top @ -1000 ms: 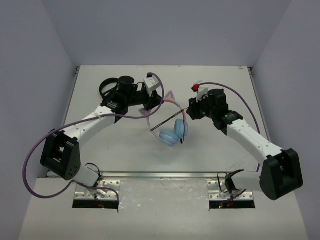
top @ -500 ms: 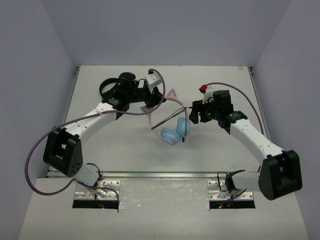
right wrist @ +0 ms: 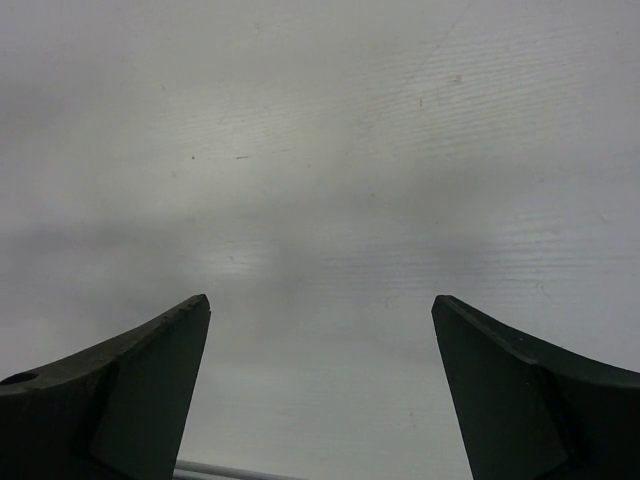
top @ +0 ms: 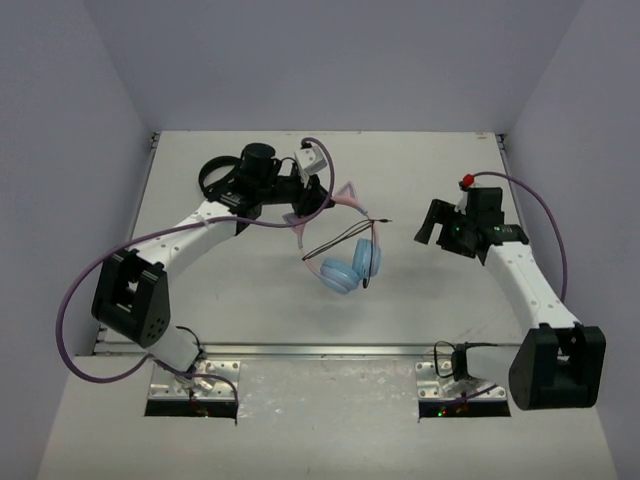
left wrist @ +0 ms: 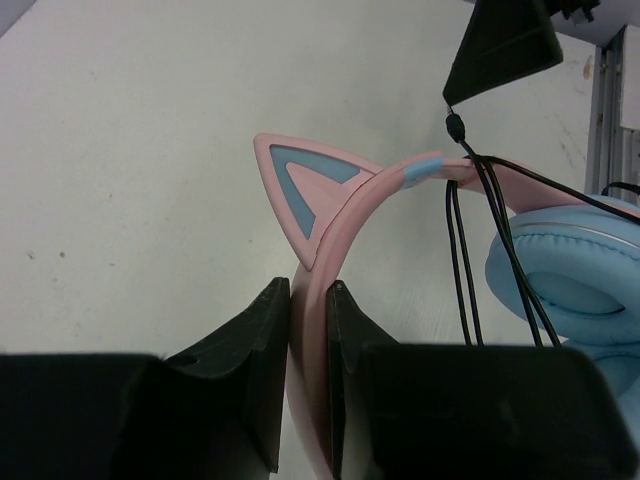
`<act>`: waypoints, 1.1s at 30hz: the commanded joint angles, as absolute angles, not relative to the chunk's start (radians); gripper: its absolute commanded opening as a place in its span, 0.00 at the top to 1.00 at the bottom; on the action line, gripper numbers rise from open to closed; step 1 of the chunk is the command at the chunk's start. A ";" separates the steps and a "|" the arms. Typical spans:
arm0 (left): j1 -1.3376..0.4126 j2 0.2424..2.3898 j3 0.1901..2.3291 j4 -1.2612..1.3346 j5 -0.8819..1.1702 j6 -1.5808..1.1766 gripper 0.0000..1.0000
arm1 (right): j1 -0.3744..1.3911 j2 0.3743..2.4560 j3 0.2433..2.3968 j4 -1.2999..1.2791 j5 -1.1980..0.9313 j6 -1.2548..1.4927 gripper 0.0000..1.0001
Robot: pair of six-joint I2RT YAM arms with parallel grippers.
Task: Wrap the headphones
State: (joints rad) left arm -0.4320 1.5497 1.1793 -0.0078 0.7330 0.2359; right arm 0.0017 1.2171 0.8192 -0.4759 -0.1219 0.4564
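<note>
The black cable [top: 338, 240] goes around the headband and its plug is clear of my right gripper, so my left gripper should keep moving the headphones down until they rest flat [top: 350, 305].
The headphones [top: 352, 266] hang tilted over the table's middle, pink cat-ear headband [left wrist: 360, 195] up, light blue ear cups [left wrist: 560, 265] low. My left gripper [left wrist: 309, 292] is shut on the headband just below a cat ear [left wrist: 295, 190]; in the top view it [top: 313, 200] sits at the band's middle, between the two cat ears. The thin black cable [left wrist: 462, 250] runs over the band in a few strands, and its plug end [top: 387, 219] sticks out free to the right. My right gripper [top: 430, 222] stands open, a short way right of the plug, with only bare table between its fingers [right wrist: 160, 345].
All-black headphones [top: 214, 176] lie at the back left behind my left arm. The purple arm cables [top: 90, 290] loop out at both sides. The metal rail [top: 320, 350] runs along the table's near edge.
My right gripper has opened, let go of the cable and drawn back to the right. The cable end now sticks out free. My left gripper keeps its hold on the headband, nearly still.
</note>
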 commanded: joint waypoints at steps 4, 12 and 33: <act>-0.442 1.600 1.262 -0.036 0.841 0.276 0.99 | 0.003 1.019 0.885 -0.551 -0.234 0.500 0.01; -0.463 1.905 1.561 -0.337 0.956 0.460 0.99 | 0.003 0.722 0.861 -0.591 -0.465 0.492 0.01; -0.564 2.177 1.674 -0.442 1.055 0.591 0.99 | 0.005 0.399 0.934 -0.779 -0.640 0.494 0.01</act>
